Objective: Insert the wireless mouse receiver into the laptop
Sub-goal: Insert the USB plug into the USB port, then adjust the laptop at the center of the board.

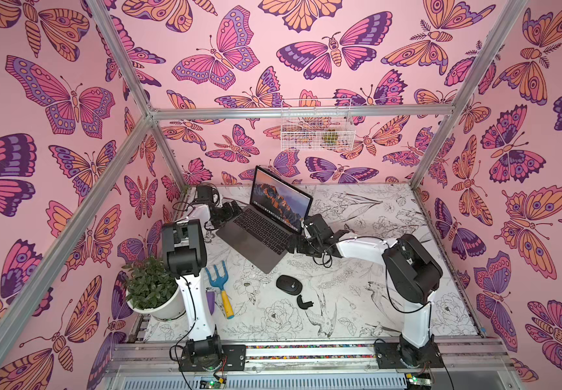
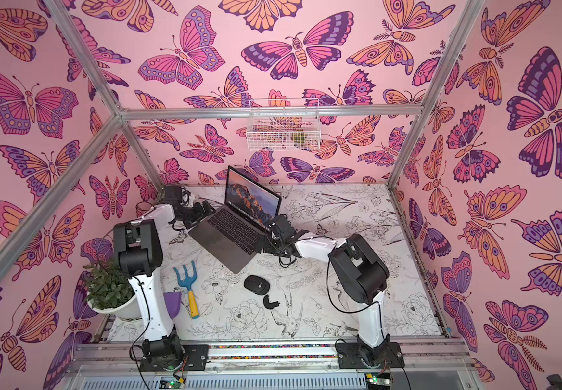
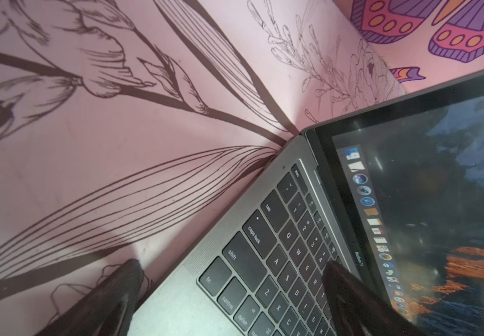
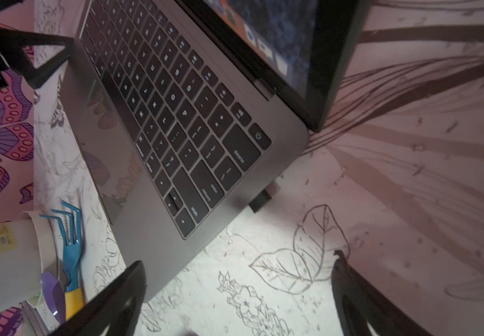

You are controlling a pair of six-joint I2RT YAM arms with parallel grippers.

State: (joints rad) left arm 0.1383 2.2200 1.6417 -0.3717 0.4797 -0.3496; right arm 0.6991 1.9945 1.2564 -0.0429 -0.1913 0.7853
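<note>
The crooked laptop has the receiver [image 4: 260, 200] in its side edge, so my right gripper should go to its back corner [image 4: 297, 136] and help my left gripper turn the laptop straight.
The laptop [image 1: 256, 236] [image 2: 229, 233] lies open mid-table at an angle, its screen lit with an orange mountain picture. In the right wrist view the wireless mouse receiver [image 4: 260, 198], a tiny black stub, juts from the laptop's [image 4: 147, 232] right side edge. My right gripper [image 4: 238, 261] [image 1: 293, 244] is open a short way back from the stub, with only bare table between its fingers. In both top views the receiver is hidden by that gripper. My left gripper [image 3: 233, 263] [image 1: 230, 211] is open and straddles the laptop's [image 3: 177, 305] left edge, one finger over the keys.
A black mouse [image 1: 289, 284] and a curved black cover piece [image 1: 303, 301] lie in front of the laptop. A potted plant [image 1: 153, 290], a blue hand rake [image 1: 220, 283] and a purple scoop [image 1: 210, 302] sit front left. A wire basket [image 1: 316, 125] hangs on the back wall.
</note>
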